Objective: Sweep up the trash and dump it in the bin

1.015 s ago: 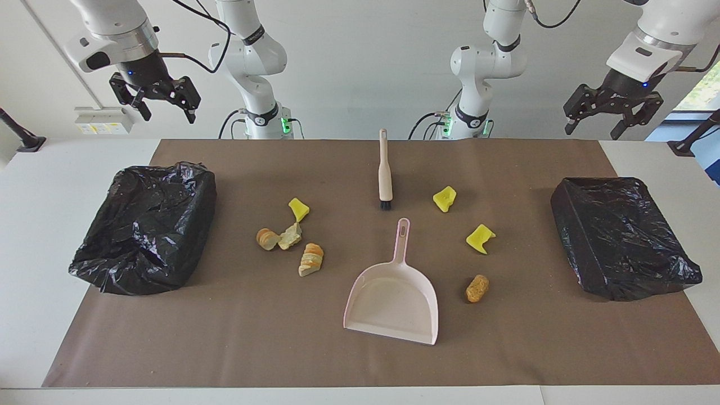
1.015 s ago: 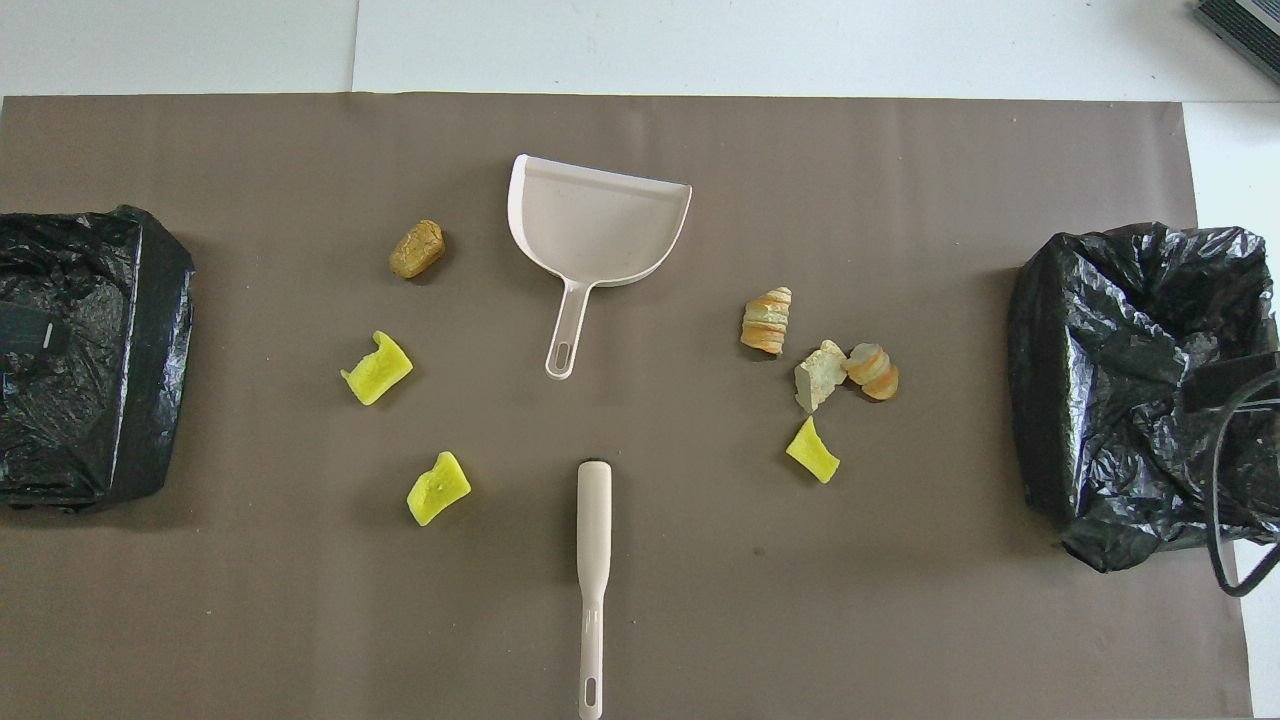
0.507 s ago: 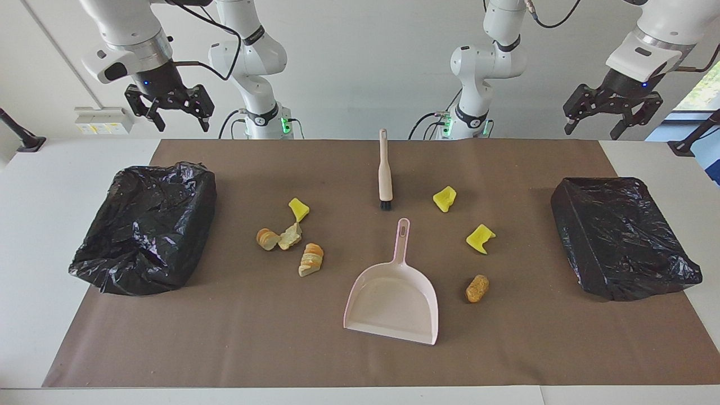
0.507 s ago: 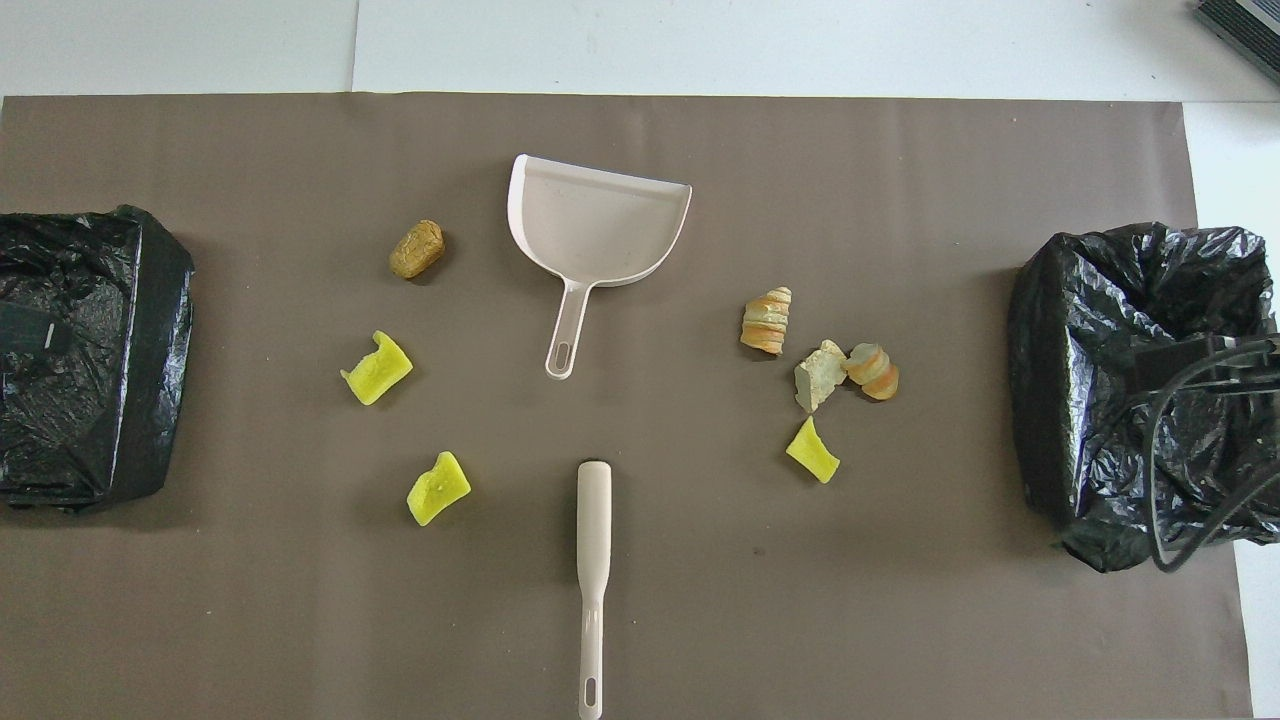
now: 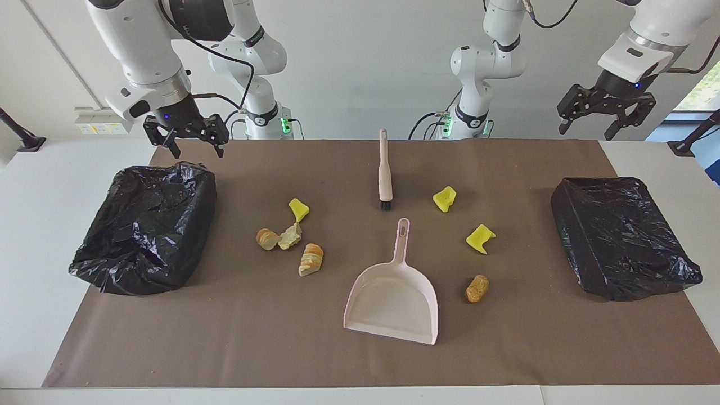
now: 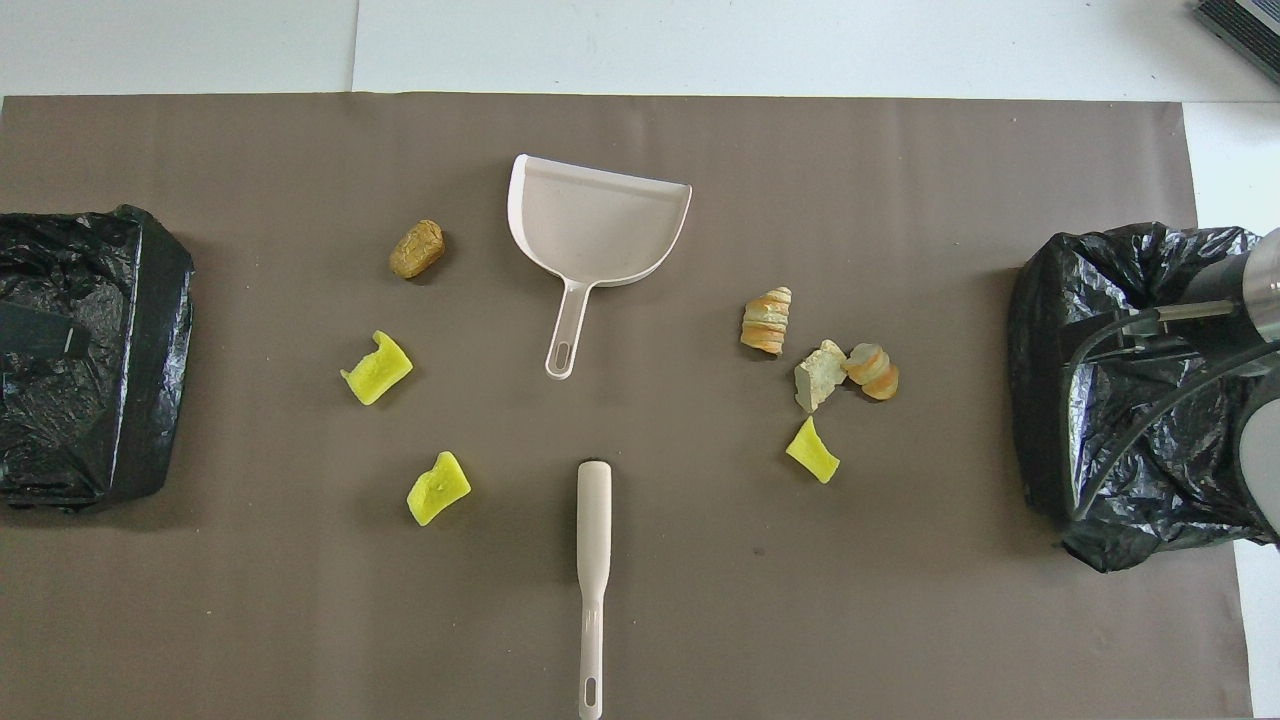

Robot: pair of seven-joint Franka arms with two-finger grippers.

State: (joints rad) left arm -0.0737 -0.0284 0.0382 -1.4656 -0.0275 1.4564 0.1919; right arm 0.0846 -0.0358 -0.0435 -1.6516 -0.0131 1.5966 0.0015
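Note:
My gripper will push with the beige brush, and the yellow chunks (image 6: 378,368) should slide over the pale pink dustpan's straight edge (image 6: 608,170) because that edge looks thin.
Several small trash pieces lie on the brown mat. Yellow chunks (image 5: 298,208) (image 5: 445,198) (image 5: 480,238) and tan bread-like lumps (image 5: 268,238) (image 5: 311,259) (image 5: 477,287) lie to either side of the pale pink dustpan (image 5: 394,298). The beige brush (image 5: 385,171) lies nearer to the robots than the dustpan, bristles toward its handle. My right gripper (image 5: 194,147) is open and empty, in the air over the black-lined bin (image 5: 146,225). My left gripper (image 5: 588,128) is open and empty, high over the table near the other bin (image 5: 621,236).
Two bins lined with black bags stand at the two ends of the mat (image 6: 640,620); they also show in the overhead view (image 6: 1130,400) (image 6: 90,350). The right arm's cable (image 6: 1100,340) hangs over its bin. White table (image 5: 34,185) surrounds the mat.
My right gripper has come down and moved toward the middle, to high over the bin, toward its inner side. My left gripper has shifted slightly, staying level. Nothing on the mat moved.

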